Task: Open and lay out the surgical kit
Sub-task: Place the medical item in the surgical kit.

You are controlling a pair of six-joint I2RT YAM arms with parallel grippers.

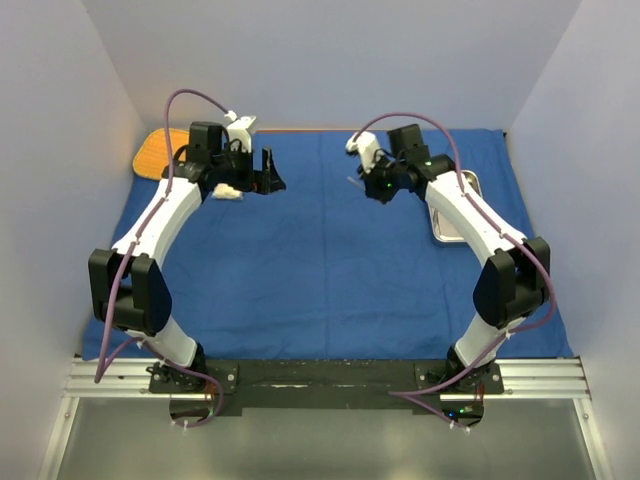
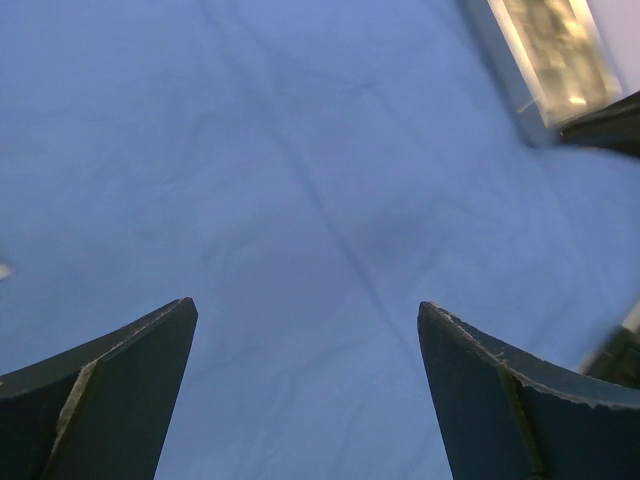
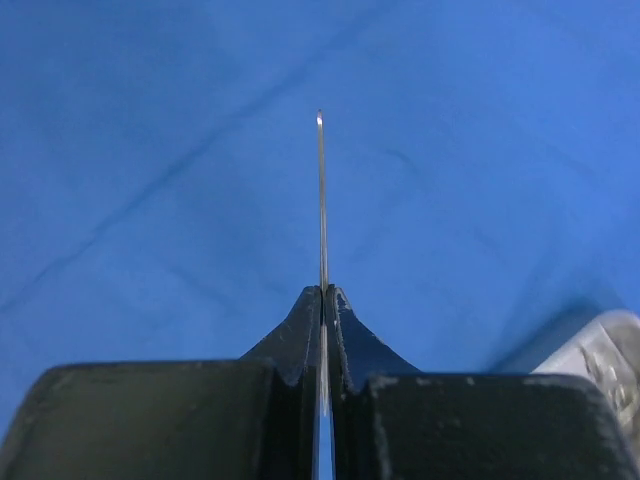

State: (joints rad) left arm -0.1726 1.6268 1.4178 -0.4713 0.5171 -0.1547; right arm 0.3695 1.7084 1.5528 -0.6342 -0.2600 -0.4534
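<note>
I should keep moving my open left gripper closer until its fingers close on the instrument's tip (image 1: 349, 178), because the slim metal instrument's loose end (image 1: 353, 181) points toward that gripper.
The blue cloth wrap (image 1: 330, 270) lies spread flat over the table. My left gripper (image 1: 270, 178) (image 2: 308, 305) hovers open over its far left part with nothing between the fingers. Just beside it on the cloth lies the white gauze pack (image 1: 228, 192). My right gripper (image 1: 372, 186) (image 3: 325, 290) is shut on a slim metal instrument (image 3: 321, 200), seen edge-on, which sticks out forward above the cloth; whether it is the scissors or the forceps I cannot tell. The steel tray (image 1: 455, 212) (image 2: 555, 50) (image 3: 605, 350) sits on the cloth at the right.
An orange mat (image 1: 155, 152) lies on top of the cloth's far left corner. White walls close in on three sides. Both arm bases stand on a rail (image 1: 330, 375) at the near edge.
</note>
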